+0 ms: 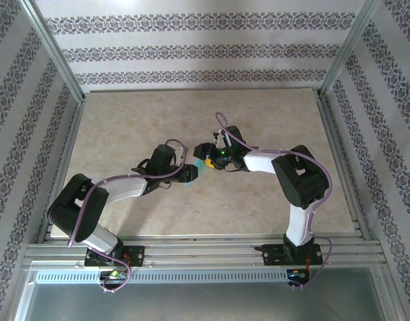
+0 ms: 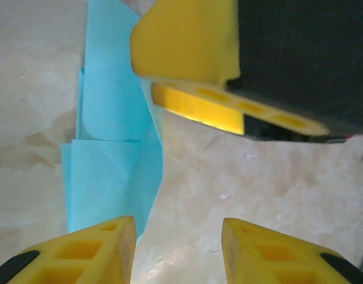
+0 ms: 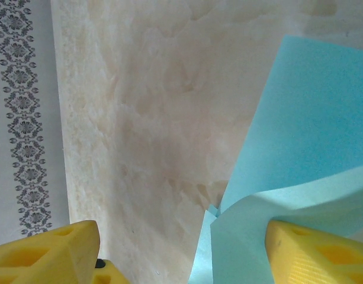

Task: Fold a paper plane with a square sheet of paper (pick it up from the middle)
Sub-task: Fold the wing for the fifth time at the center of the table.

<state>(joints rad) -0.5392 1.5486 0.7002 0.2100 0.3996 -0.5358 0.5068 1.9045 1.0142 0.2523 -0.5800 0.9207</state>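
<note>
My left gripper's fingers straddle table [image 2: 179,248] beside the raised flap, so next I move them over the flap's near end [image 2: 144,216] and pinch it before my right gripper leaves.
The turquoise sheet of paper [image 2: 113,171] lies mid-table, folded into overlapping layers, with a narrower part running away from a wider one. My left gripper [image 2: 178,226] is open just right of it, with bare table between its yellow fingers. In the top view it [image 1: 191,175] meets my right gripper [image 1: 206,161] over the paper [image 1: 190,182]. The right gripper [image 3: 182,231] stands wide open. A lifted flap of the paper [image 3: 305,130] curls against its right finger [image 3: 317,254]. One right finger [image 2: 187,47] hangs over the paper's far edge.
The beige marbled table [image 1: 271,127] has free room on all sides of the arms. Aluminium frame rails [image 1: 338,160] and patterned walls [image 1: 191,47] bound it. The table's edge [image 3: 60,148] and the wall show at the left of the right wrist view.
</note>
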